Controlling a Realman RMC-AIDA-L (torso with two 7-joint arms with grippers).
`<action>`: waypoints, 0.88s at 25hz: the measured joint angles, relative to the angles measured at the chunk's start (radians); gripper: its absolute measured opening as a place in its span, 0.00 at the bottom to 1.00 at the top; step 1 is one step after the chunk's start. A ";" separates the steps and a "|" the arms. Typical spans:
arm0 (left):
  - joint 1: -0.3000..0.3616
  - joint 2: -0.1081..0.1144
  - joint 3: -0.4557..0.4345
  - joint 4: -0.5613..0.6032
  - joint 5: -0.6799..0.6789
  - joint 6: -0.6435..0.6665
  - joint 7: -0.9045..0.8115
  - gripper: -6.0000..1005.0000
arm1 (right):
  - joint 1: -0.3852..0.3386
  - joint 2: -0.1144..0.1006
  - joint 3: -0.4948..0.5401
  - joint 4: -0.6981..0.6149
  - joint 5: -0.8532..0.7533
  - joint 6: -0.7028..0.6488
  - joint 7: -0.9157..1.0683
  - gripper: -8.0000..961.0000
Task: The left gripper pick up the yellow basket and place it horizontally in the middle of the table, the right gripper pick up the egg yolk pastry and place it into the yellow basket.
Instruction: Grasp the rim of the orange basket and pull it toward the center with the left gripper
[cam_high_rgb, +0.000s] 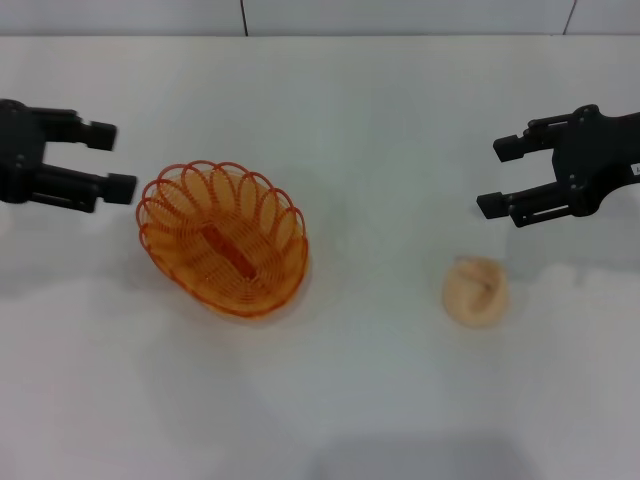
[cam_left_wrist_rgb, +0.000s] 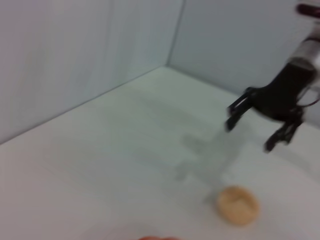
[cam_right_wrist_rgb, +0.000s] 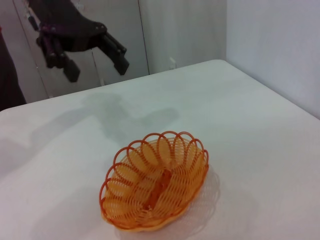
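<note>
My left gripper should pull back, tilt down and reach the basket's looped rim (cam_high_rgb: 160, 186) from above, because it is pointing level across the table above the yellow basket (cam_high_rgb: 226, 245).
The yellow basket (cam_high_rgb: 224, 238), an oval orange wire basket with a looped rim, lies slantwise on the white table (cam_high_rgb: 360, 120), left of centre; it also shows in the right wrist view (cam_right_wrist_rgb: 155, 186). The egg yolk pastry (cam_high_rgb: 476, 291), a small pale bun, sits on the table right of centre and shows in the left wrist view (cam_left_wrist_rgb: 238, 204). My left gripper (cam_high_rgb: 110, 160) is open and empty, hovering just left of the basket's rim; it also shows in the right wrist view (cam_right_wrist_rgb: 96, 62). My right gripper (cam_high_rgb: 498, 178) is open and empty, behind and to the right of the pastry.
Grey wall panels (cam_high_rgb: 400, 15) run along the table's far edge. The right gripper appears far off in the left wrist view (cam_left_wrist_rgb: 252, 127), above the pastry. Nothing else stands on the table.
</note>
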 joint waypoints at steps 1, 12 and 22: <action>-0.005 0.010 -0.001 0.002 0.013 -0.005 -0.007 0.89 | 0.000 0.000 0.000 0.000 0.001 0.000 0.000 0.80; -0.137 0.063 -0.082 0.044 0.391 -0.030 -0.066 0.89 | 0.002 0.002 0.000 -0.002 0.016 0.002 0.005 0.80; -0.200 0.061 -0.067 0.057 0.571 -0.136 -0.049 0.89 | 0.002 0.002 0.000 -0.002 0.042 0.002 0.013 0.80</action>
